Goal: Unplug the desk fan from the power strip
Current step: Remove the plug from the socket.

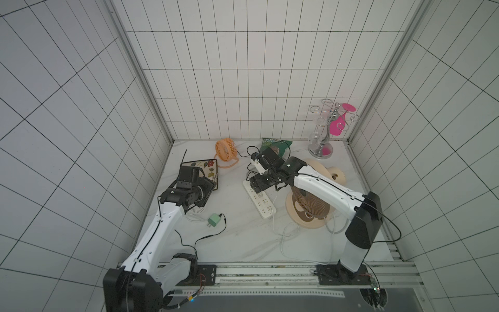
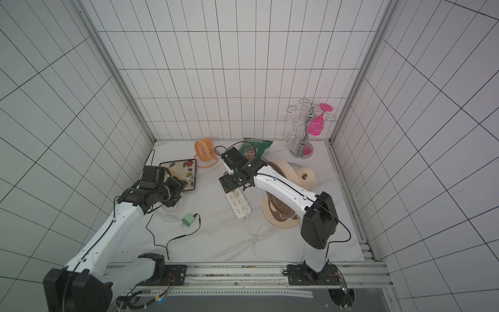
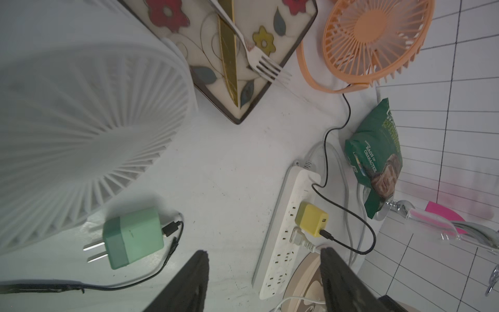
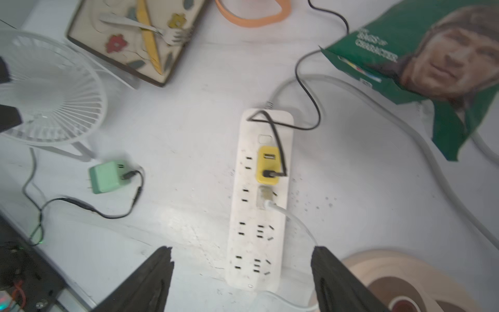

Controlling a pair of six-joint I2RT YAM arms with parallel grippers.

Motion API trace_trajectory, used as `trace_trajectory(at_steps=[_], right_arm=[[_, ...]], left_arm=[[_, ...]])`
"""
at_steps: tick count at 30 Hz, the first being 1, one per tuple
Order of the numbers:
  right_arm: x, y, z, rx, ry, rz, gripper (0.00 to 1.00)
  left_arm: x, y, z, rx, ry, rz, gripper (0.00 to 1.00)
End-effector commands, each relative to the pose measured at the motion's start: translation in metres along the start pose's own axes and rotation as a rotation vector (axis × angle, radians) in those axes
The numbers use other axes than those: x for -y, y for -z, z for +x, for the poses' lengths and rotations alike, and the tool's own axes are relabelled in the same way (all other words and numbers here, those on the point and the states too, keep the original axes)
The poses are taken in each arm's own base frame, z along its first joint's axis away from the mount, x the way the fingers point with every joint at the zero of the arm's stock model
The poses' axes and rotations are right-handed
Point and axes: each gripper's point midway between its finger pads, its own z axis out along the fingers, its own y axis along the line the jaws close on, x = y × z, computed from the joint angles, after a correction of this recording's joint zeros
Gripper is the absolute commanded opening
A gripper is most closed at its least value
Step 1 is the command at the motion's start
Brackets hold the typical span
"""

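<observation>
Next, I lower my right gripper to the yellow adapter [image 4: 268, 162], because the orange fan's black cable [image 3: 326, 149] ends in it, far from my left gripper.
The white power strip [image 4: 259, 216] lies mid-table, seen in both top views [image 1: 263, 202]. A yellow adapter [image 4: 267, 164] with a black cable and a white plug [image 4: 264, 197] with a white cord sit in its sockets. The white cord runs toward the beige desk fan [image 1: 307, 205] lying beside the strip. My right gripper [image 4: 241, 254] hangs open above the strip's free end, holding nothing. My left gripper [image 3: 264, 252] is open and empty, off to the left near a white fan [image 3: 81, 121].
A green adapter [image 1: 214, 219] lies loose on the table with its black cable. At the back stand an orange fan [image 1: 225, 151], a flowered plate [image 1: 199, 164] with a fork, a green snack bag [image 1: 278, 146] and a glass rack [image 1: 324, 135]. Cords loop across the table's front.
</observation>
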Motion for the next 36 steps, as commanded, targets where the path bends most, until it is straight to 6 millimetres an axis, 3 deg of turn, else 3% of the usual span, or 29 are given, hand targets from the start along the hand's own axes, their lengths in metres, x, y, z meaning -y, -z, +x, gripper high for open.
trace_trajectory(at_steps=[1,5,12,23,36], right_arm=[[0.028,-0.011,0.026,-0.115,0.017,0.08,0.89],[0.035,-0.028,0.031,-0.151,0.004,0.067,0.9],[0.023,-0.052,0.024,-0.142,0.007,-0.007,0.87],[0.011,-0.076,0.036,-0.164,-0.006,-0.04,0.58],[0.001,-0.098,0.036,-0.149,-0.016,-0.019,0.36]], left_arm=[[0.033,-0.014,0.015,-0.061,0.015,0.119,0.67],[0.036,-0.033,0.025,-0.11,0.009,0.105,0.67],[0.028,-0.049,0.027,-0.129,0.005,0.064,0.68],[0.017,-0.057,0.027,-0.13,0.013,0.033,0.68],[0.014,-0.061,0.028,-0.134,0.01,0.018,0.68]])
